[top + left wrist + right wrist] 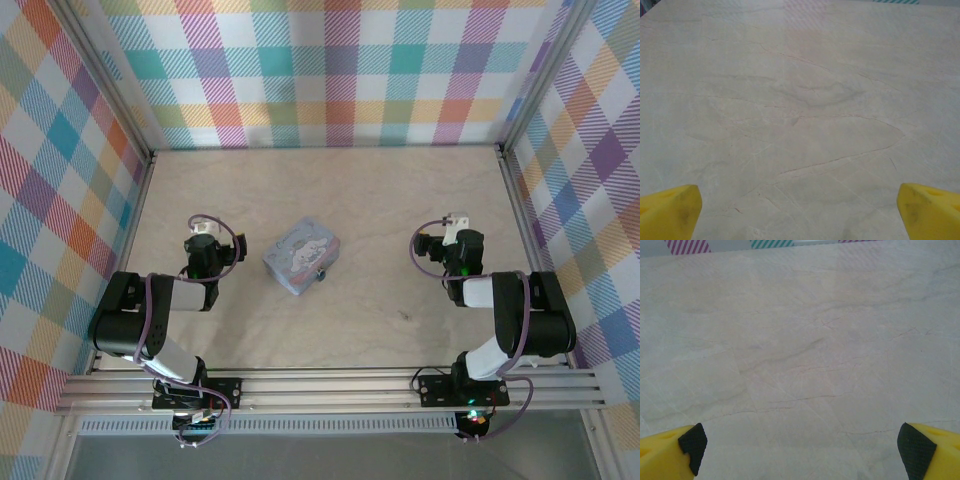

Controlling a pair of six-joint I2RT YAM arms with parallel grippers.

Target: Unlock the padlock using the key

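The key lies clear (404,316) of the pale blue tin, so my right gripper should keep moving toward the key with open fingers until they can close around it.
The padlock (320,272) is a tiny dark speck with a bluish bit, lying against the near right edge of a pale blue tin (302,256) in the middle of the table. The key is a faint grey speck on the table, right of the tin and nearer the front. My left gripper (203,230) hangs left of the tin, apart from it. In the left wrist view its yellow fingertips (670,212) stand wide apart over bare table, so the left gripper (800,212) is open and empty. My right gripper (455,228) is well to the right of the padlock. The right gripper (800,450) is open too, black pads (692,445) far apart.
The tabletop (400,200) is pale marble-patterned, walled by checked panels at the back (330,70) and on both sides. An aluminium rail (330,390) runs along the near edge, where both arm bases stand. Bare table lies behind the tin.
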